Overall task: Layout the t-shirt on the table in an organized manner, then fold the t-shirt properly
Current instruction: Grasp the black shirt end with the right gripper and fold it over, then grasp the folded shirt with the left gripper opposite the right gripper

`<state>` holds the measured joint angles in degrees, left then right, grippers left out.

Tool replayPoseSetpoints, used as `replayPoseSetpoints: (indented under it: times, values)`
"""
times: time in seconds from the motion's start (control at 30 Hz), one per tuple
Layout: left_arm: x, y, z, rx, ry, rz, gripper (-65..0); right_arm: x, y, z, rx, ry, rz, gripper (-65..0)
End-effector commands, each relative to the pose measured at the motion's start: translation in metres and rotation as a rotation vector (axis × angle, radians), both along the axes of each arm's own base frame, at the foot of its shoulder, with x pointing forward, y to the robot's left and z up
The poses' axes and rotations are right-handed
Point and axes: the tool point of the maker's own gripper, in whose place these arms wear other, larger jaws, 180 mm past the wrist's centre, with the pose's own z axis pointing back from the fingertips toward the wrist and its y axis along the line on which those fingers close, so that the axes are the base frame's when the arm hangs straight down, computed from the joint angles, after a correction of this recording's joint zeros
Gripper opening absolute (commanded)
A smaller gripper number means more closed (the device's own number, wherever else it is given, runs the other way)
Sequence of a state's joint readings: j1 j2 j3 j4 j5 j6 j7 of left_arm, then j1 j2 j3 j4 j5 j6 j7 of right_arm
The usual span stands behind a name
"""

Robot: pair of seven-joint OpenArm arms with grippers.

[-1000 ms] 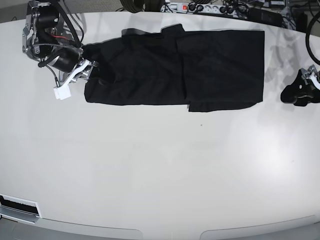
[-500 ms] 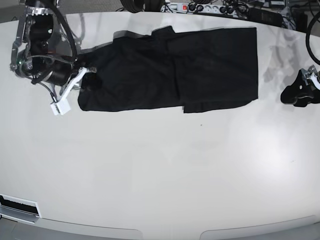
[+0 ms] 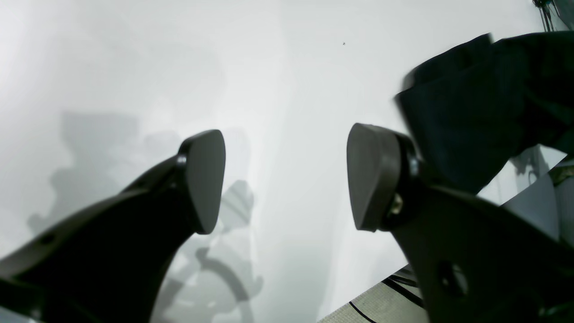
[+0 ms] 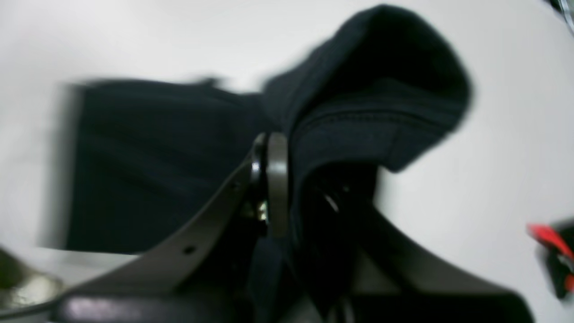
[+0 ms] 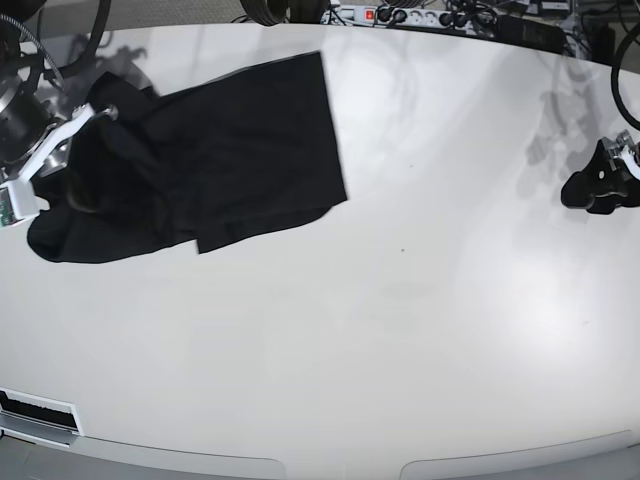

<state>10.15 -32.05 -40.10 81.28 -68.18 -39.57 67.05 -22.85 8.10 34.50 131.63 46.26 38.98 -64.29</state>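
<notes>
The t-shirt (image 5: 250,135) will move and turn like a limp, doubled sheet when the robot pulls it, because a second layer (image 5: 265,227) peeks out along the t-shirt's far edge.
The black t-shirt (image 5: 230,140) lies bunched and skewed at the far left of the white table (image 5: 400,330). Its left part is gathered up at my right gripper (image 5: 92,118). The right wrist view is blurred, but it shows that gripper (image 4: 296,188) shut on a raised fold of the t-shirt (image 4: 358,89), with one finger hidden under the cloth. My left gripper (image 5: 600,180) rests at the table's right edge, far from the shirt. In its own view the left gripper (image 3: 287,179) is open with only bare table (image 3: 287,67) between the pads. A blurred edge of the t-shirt (image 3: 475,112) shows beyond.
A power strip and cables (image 5: 420,15) run along the back edge. A grey slotted fixture (image 5: 35,412) sits at the front left corner. Something red (image 4: 549,237) shows at the right edge of the right wrist view.
My right gripper has shut on the shirt's left end and dragged it far left; the cloth has swung round and bunched. The left arm has not moved.
</notes>
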Motion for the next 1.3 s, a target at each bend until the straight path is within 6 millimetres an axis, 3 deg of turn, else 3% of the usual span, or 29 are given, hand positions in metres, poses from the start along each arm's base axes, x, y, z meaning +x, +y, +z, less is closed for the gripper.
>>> replayPoseSetpoints:
  times: [0.0,0.2,0.37,0.57,0.6,0.73,0.77,0.8,0.87,0.9,0.97,1.0,1.07,1.13,1.17,1.27]
  values:
    - [0.008,0.002,0.016,0.000,-0.056,-0.007,-22.0,-0.001,0.014,0.010,0.050,-0.036,0.047,-65.0]
    - [0.008,0.003,0.017,0.000,-0.056,-0.007,-22.0,-0.023,0.104,0.003,0.270,0.035,0.290,-65.0]
    - [0.008,0.003,0.017,0.000,-0.057,-0.007,-22.0,-0.040,0.175,0.001,0.328,0.065,0.490,-65.0]
    - [0.009,0.002,0.018,-0.009,-0.061,-0.008,-22.0,-0.042,0.231,-0.010,0.315,0.066,0.663,-65.0]
    - [0.009,0.002,0.018,-0.008,-0.061,-0.008,-22.0,-0.039,0.238,-0.012,0.316,0.062,0.682,-58.6]
    - [0.009,0.000,0.020,-0.021,-0.069,-0.008,-22.0,-0.032,0.257,-0.016,0.306,0.061,0.753,-17.9]
    - [0.010,0.000,0.022,-0.028,-0.074,-0.008,-22.0,-0.030,0.258,-0.014,0.289,0.056,0.771,-12.9]
    - [0.010,-0.002,0.024,-0.041,-0.081,-0.009,-22.1,-0.028,0.259,-0.011,0.269,0.051,0.786,-12.3]
    - [0.011,-0.005,0.028,-0.073,-0.093,-0.015,-28.2,-0.021,0.256,-0.003,0.223,0.027,0.804,-12.8]
    - [0.011,-0.008,0.030,-0.088,-0.093,-0.024,-36.3,-0.015,0.252,0.000,0.193,0.010,0.800,-12.8]
    - [0.008,-0.014,0.032,-0.124,-0.086,-0.046,-59.2,-0.002,0.240,0.002,0.131,-0.016,0.765,-15.5]
    - [0.005,-0.019,0.033,-0.144,-0.077,-0.064,-65.0,0.007,0.232,0.000,0.100,-0.026,0.730,-20.0]
    - [0.000,-0.028,0.032,-0.176,-0.053,-0.103,-65.0,0.025,0.209,-0.005,0.031,-0.043,0.638,-37.5]
    - [-0.005,-0.039,0.022,-0.175,-0.009,-0.147,-65.0,0.040,0.187,-0.008,-0.008,-0.058,0.554,-62.0]
    - [-0.006,-0.048,0.019,-0.178,0.003,-0.176,-65.0,0.047,0.178,-0.008,-0.004,-0.071,0.526,-65.0]
    - [-0.015,-0.086,0.011,-0.185,0.046,-0.305,-65.0,0.064,0.155,-0.008,0.013,-0.119,0.478,-65.0]
